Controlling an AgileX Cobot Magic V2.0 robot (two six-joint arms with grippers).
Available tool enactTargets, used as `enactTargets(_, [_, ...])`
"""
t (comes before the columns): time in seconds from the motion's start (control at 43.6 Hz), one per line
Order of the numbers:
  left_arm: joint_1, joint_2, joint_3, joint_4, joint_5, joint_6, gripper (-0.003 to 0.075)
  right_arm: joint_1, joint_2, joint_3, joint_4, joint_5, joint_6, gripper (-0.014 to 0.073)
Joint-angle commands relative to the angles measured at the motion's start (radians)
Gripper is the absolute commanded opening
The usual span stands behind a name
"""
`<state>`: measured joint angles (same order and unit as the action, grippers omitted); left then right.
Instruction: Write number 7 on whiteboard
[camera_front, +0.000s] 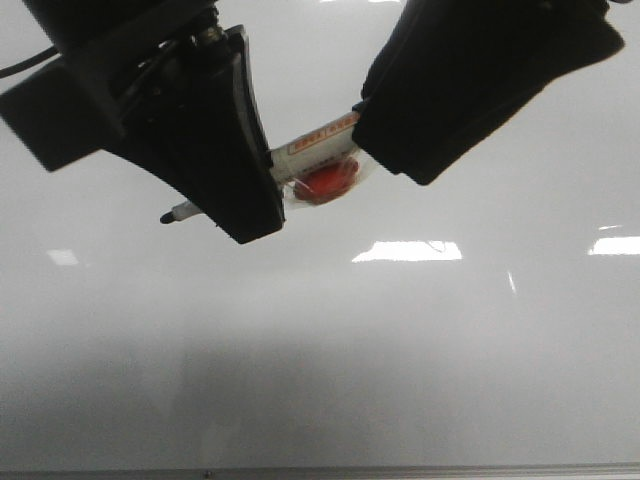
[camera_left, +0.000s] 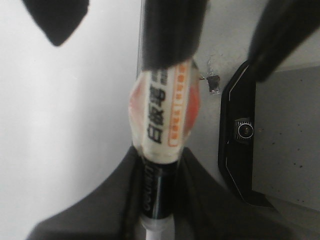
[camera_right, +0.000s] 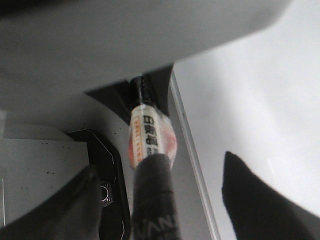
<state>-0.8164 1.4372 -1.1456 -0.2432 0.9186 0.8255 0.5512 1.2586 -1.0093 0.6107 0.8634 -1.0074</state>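
Note:
Next, I close my right gripper on the marker's far end (camera_right: 156, 197) before my left gripper opens and moves away, because my left gripper is gripping the marker's body (camera_left: 159, 192) near its tip.
The whiteboard (camera_front: 320, 340) fills the front view, glossy and pale, with its metal frame edge along the bottom. No number 7 shows on it. My left gripper (camera_front: 250, 205) is shut on a marker (camera_front: 320, 150) that has a white label and a red wrap. The marker's black tip (camera_front: 167, 216) points left over the board; I cannot tell whether it touches. In the left wrist view the jaws (camera_left: 157, 200) clamp the marker's black barrel (camera_left: 162, 125). My right gripper (camera_front: 400, 150) is open, its fingers standing apart on both sides of the marker's far end (camera_right: 152, 145) in the right wrist view (camera_right: 160, 170).
A black device with a round lens (camera_left: 245, 130) stands on the grey floor beside the board's frame; it also shows in the right wrist view (camera_right: 105, 192). Bright rectangular light reflections (camera_front: 408, 251) lie on the board.

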Motion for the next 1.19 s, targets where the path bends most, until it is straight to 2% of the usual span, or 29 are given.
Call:
enactTargets(0.0, [-0.010, -0.029, -0.033, -0.024, -0.043, -0.001, -0.0021, 0.003, -0.022, -0.035, 0.045, -0.017, -0.012, 0.0327])
enactTargets(0.069, [-0.010, -0.029, -0.033, -0.024, -0.049, -0.001, -0.0020, 0.003, -0.022, -0.035, 0.044, -0.004, -0.019, 0.0263])
enactTargets(0.321, [-0.010, -0.029, -0.033, -0.024, -0.051, -0.001, -0.0019, 0.003, -0.022, -0.035, 0.041, 0.024, -0.019, 0.0122])
enactTargets(0.39, [-0.010, -0.029, -0.033, -0.026, -0.051, -0.001, 0.0007, 0.003, -0.022, -0.035, 0.041, 0.024, -0.019, 0.0066])
enactTargets(0.504, [-0.010, -0.029, -0.033, -0.035, -0.052, -0.001, 0.0153, 0.003, -0.022, -0.035, 0.041, 0.025, -0.018, -0.0014])
enactTargets(0.619, [-0.010, -0.029, -0.033, -0.036, -0.059, -0.007, 0.0357, 0.003, -0.022, -0.035, 0.041, 0.023, -0.018, -0.0053])
enactTargets(0.71, [-0.010, -0.040, -0.041, -0.036, -0.059, -0.009, 0.0445, 0.003, -0.023, -0.035, 0.041, 0.011, -0.018, -0.0058])
enactTargets(0.94, [0.015, -0.131, -0.062, -0.030, -0.026, -0.034, 0.0454, -0.030, -0.078, -0.035, 0.032, 0.014, 0.004, -0.0058])
enactTargets(1.169, [0.188, -0.251, -0.040, -0.030, 0.060, -0.119, 0.0453, -0.187, -0.207, -0.035, -0.130, 0.084, 0.172, -0.0058])
